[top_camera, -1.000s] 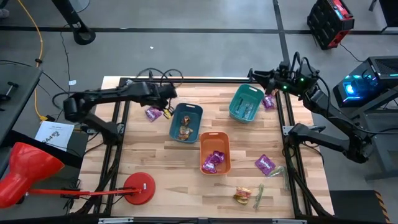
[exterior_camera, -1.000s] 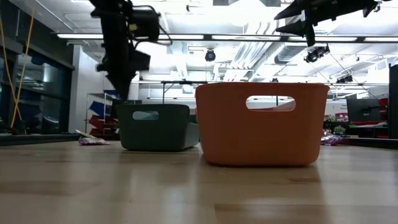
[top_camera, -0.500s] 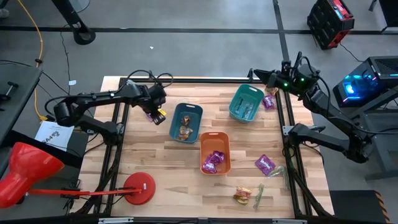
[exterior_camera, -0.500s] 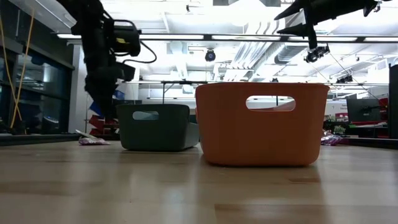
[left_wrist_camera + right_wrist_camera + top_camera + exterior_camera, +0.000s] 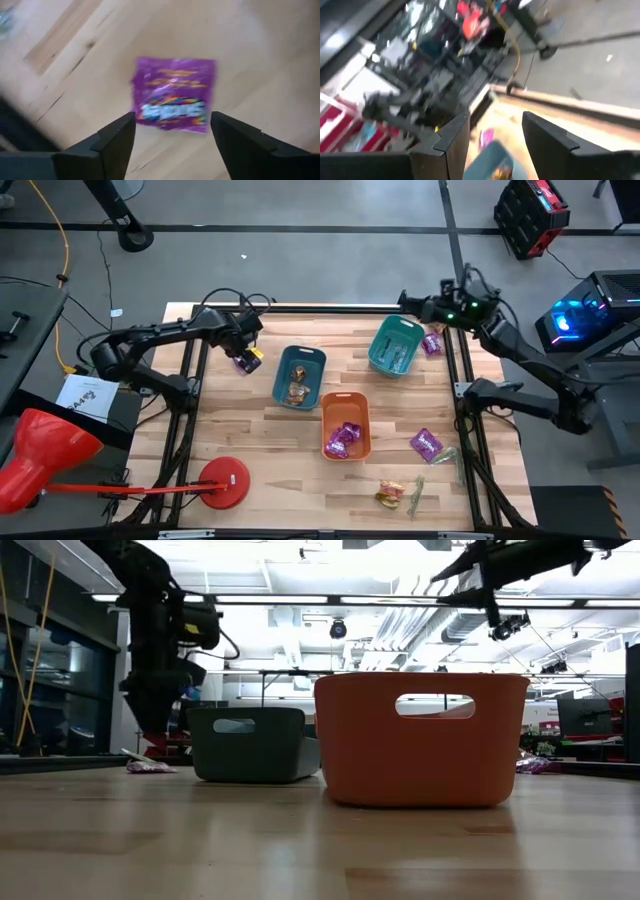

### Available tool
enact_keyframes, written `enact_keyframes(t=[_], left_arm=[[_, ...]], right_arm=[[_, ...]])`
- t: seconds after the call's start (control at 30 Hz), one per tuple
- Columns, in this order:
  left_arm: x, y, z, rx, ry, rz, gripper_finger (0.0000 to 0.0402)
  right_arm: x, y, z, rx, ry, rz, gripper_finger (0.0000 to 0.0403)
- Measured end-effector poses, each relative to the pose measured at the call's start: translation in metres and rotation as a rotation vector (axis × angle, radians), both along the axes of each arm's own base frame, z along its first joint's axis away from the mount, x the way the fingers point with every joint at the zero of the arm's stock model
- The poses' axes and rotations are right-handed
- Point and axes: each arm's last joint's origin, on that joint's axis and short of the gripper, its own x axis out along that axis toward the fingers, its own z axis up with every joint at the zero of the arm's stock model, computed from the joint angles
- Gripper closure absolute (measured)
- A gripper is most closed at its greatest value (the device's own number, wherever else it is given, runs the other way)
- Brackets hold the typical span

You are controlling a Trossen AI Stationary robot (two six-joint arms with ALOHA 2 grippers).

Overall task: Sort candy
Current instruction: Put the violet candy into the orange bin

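I keep lowering until my left gripper's open fingers, lined up with the purple packet (image 5: 174,94) that lies flat and free, straddle its lettering (image 5: 173,110), and then close.
A shiny purple candy packet (image 5: 172,95) lies flat on the wooden table near its far left, left of the dark teal bin (image 5: 299,377). My left gripper (image 5: 172,130) hangs open just above it, a finger on either side, touching nothing; in the high view it is over the packet (image 5: 241,361). My right gripper (image 5: 495,130) is open and holds nothing, high over the table's far edge (image 5: 412,301) beside the light teal bin (image 5: 394,345). Loose candy lies near the right: purple packets (image 5: 426,444) (image 5: 431,343), gold-brown wrappers (image 5: 389,495) and green sticks (image 5: 416,492).
The orange bin (image 5: 346,426) holds purple packets, the dark teal bin holds gold-brown sweets, and the light teal bin holds green sticks. A red round-based stand (image 5: 224,482) sits at the near left. Black frame rails (image 5: 190,380) run along the table's left and right sides.
My left gripper has gone from beside the dark teal bin toward the table's left edge and down, and now hangs over the purple packet, which has not moved.
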Motion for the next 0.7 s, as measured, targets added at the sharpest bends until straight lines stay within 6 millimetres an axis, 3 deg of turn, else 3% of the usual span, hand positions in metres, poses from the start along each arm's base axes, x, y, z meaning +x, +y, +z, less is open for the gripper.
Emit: enact_keyframes(t=[0.27,0.53,0.63,0.7], left_arm=[[0.008,0.008,-0.019,-0.021,0.047,0.014,0.0131],[0.015,0.017,-0.058,-0.108,0.189,0.024,0.0131],[0.02,0.013,-0.065,-0.121,0.218,-0.001,0.0159],[0.024,0.008,-0.064,-0.102,0.22,-0.023,0.0215]], right_arm=[[0.034,-0.003,-0.014,-0.025,0.039,0.144,0.0226],[0.039,-0.003,-0.014,-0.061,0.036,0.162,0.0226],[0.039,-0.003,-0.014,-0.066,0.033,0.164,0.0226],[0.039,-0.003,-0.014,-0.077,0.038,0.171,0.0226]])
